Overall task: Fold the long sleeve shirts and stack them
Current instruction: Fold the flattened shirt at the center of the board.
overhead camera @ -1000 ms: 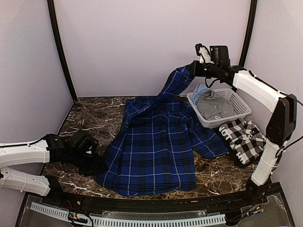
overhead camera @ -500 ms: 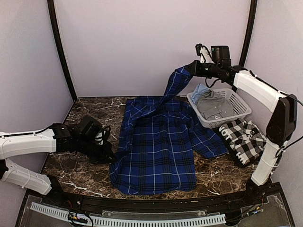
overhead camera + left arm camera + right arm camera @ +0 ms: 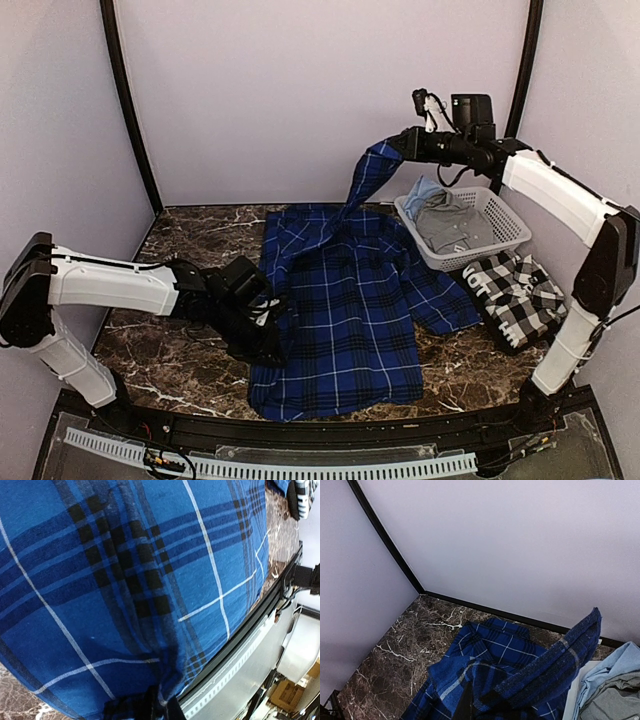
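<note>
Next, I let go of the shirt's hem with my left gripper and hold the shoulder fold (image 3: 283,262) with it before my right gripper puts down the sleeve slanting up (image 3: 364,182) toward the basket.
The royal blue plaid shirt (image 3: 340,300) lies spread on the marble table (image 3: 180,250). My left gripper (image 3: 268,345) is shut on its left edge near the hem and holds that edge folded in over the body; the cloth fills the left wrist view (image 3: 125,580). My right gripper (image 3: 400,148) is shut on a sleeve end and holds it high above the back of the table, the sleeve (image 3: 555,665) hanging down to the shirt. The black-and-white check shirt (image 3: 515,295) lies folded at the right edge.
A white basket (image 3: 505,215) with light blue and grey clothes stands at the back right, just below my right arm. Bare marble shows at the left. A black rail (image 3: 300,440) runs along the table's near edge.
My left gripper has moved right across the table with the shirt's left edge, folding it inward so the shirt is narrower. My right gripper has stayed high with the sleeve.
</note>
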Available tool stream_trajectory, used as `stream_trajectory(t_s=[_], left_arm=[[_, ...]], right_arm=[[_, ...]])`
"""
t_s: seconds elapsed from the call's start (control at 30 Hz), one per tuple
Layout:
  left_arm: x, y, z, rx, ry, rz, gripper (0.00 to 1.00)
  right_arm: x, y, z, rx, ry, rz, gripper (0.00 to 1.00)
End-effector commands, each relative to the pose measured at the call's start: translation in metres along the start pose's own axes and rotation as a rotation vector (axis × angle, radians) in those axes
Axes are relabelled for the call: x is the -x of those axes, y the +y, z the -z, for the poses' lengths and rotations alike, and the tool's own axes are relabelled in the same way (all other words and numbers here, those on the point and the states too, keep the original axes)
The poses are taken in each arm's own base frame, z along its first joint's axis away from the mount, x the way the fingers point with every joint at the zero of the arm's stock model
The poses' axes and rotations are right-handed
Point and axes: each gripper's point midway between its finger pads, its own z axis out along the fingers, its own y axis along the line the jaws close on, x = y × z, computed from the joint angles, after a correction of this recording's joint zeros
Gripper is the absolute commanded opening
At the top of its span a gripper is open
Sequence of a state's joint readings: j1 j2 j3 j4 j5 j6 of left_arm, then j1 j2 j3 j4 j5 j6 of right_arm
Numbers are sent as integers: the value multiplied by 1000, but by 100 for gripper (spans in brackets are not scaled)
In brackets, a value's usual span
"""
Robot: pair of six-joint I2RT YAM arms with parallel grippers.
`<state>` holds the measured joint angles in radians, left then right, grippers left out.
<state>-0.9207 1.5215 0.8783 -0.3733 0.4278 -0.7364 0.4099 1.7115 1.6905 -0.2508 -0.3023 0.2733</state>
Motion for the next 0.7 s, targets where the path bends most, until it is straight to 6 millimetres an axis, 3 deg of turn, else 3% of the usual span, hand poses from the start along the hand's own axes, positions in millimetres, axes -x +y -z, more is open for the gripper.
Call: stream_trajectory(t_s=[0.0, 0.13, 0.23, 0.4, 0.57, 0.67], left_arm=[[-6, -14, 3, -40, 47, -66, 10], [-11, -25, 3, -97, 77, -95, 34], [-14, -37, 9, -160, 86, -121, 44], [-5, -26, 27, -69, -1, -121, 46], [7, -19, 46, -41, -107, -86, 39], [13, -3, 47, 8, -154, -39, 36]], right_arm=[[21, 27, 27, 37, -64, 65, 0], [7, 33, 25, 40, -31, 77, 0], [-12, 34, 19, 41, 12, 75, 0], [-46, 45, 7, 64, 86, 74, 0], [-83, 58, -9, 92, 168, 74, 0], [-99, 62, -18, 104, 203, 73, 0]])
